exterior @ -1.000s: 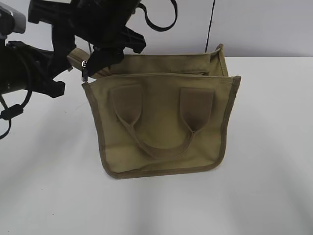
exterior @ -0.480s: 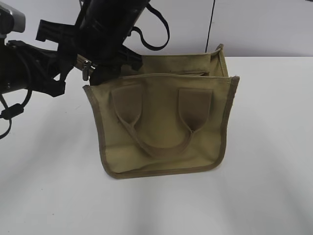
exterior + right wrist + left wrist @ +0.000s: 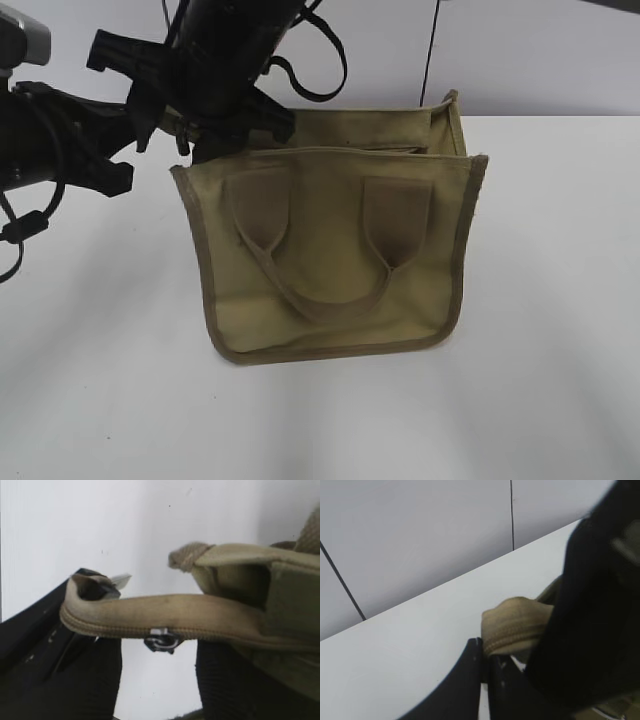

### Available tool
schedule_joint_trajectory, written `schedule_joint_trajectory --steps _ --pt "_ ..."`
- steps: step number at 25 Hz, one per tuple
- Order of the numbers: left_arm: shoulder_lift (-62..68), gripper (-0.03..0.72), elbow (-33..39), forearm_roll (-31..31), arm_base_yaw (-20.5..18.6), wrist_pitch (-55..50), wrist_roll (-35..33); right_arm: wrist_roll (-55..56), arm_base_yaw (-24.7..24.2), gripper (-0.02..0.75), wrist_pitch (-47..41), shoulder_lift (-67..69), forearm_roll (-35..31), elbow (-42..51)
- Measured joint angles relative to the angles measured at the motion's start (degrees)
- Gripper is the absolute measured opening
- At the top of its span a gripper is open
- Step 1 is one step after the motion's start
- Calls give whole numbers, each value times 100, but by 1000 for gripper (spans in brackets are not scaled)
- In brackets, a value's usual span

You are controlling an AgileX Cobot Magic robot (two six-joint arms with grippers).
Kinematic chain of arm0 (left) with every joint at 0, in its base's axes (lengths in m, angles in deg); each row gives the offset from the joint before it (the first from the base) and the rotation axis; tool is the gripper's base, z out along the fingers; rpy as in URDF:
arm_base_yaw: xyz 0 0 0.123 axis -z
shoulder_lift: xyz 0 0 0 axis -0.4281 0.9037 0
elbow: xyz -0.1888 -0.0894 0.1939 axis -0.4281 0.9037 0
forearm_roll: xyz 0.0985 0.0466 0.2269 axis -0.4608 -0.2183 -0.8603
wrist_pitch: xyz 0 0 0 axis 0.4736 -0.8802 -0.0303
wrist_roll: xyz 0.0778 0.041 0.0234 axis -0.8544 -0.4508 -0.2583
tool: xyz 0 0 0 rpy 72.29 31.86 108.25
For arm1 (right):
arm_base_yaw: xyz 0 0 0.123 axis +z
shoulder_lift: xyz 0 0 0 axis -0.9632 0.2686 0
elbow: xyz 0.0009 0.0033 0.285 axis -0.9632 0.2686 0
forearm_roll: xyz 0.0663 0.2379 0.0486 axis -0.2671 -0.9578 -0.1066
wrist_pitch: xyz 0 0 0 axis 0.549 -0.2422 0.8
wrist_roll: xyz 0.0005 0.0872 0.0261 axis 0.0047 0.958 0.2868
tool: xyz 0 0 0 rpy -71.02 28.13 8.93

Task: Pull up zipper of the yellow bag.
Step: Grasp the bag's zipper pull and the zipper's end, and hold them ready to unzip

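The silver pull [image 3: 162, 641] will slide across the whole top of the bag when I pull, because it is near the zipper tape's taut loose end [image 3: 92, 612].
The olive bag [image 3: 330, 260] stands on the white table, a looped handle hanging down the front. My left gripper [image 3: 140, 140] is at the bag's top left corner. In the left wrist view it [image 3: 484, 652] is shut on the free end of the zipper tape [image 3: 515, 625]. My right gripper [image 3: 190, 135] reaches across from above to that same corner. In the right wrist view it [image 3: 159, 680] is open, and the zipper [image 3: 215, 632] runs across its fingertips. The silver pull tab [image 3: 161, 641] sits between the two fingers. In the exterior view the pull is hidden behind the gripper.
The white table [image 3: 540, 350] spreads in front of and to the right of the bag. A pale wall with a dark vertical seam [image 3: 430, 50] stands behind. A black cable loop [image 3: 325, 70] hangs from the right arm above the bag.
My right gripper has come down and right over the bag's top left corner and now covers the pull tab that hung in sight before. The left arm and the bag have barely moved.
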State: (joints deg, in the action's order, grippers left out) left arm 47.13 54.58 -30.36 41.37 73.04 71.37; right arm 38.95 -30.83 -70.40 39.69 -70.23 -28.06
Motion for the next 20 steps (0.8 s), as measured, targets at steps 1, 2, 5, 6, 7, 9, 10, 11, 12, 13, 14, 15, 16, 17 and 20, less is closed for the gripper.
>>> schedule_joint_trajectory --steps 1,2,5,6,7,9,10,11,12,13,14,15,16,17,20 --pt "0 -4 0 0 0 0 6 14 0 353 15 0 0 0" --pt "0 -4 0 0 0 0 6 18 0 333 26 0 5 0" --pt "0 -4 0 0 0 4 17 25 0 262 30 15 15 0" --pt "0 -4 0 0 0 4 17 32 0 235 30 21 22 0" --pt "0 -4 0 0 0 4 17 32 0 199 30 42 29 0" --pt "0 -4 0 0 0 4 23 -4 0 124 82 70 42 0" --pt "0 -4 0 0 0 4 23 -47 0 79 106 70 50 0" --pt "0 -4 0 0 0 4 29 -134 6 67 107 70 49 0" --pt "0 -4 0 0 0 4 35 -225 6 67 107 70 51 0" --pt "0 -4 0 0 0 4 40 -291 6 67 107 70 65 0" --pt "0 -4 0 0 0 4 40 -365 6 67 101 70 71 0" --pt "0 -4 0 0 0 4 40 -441 6 67 85 70 78 0" --pt "0 -4 0 0 0 4 40 -524 13 67 54 70 80 0" --pt "0 -4 0 0 0 4 40 -596 17 67 22 70 85 0" --pt "0 -4 0 0 0 4 40 -893 43 67 -209 29 85 0"
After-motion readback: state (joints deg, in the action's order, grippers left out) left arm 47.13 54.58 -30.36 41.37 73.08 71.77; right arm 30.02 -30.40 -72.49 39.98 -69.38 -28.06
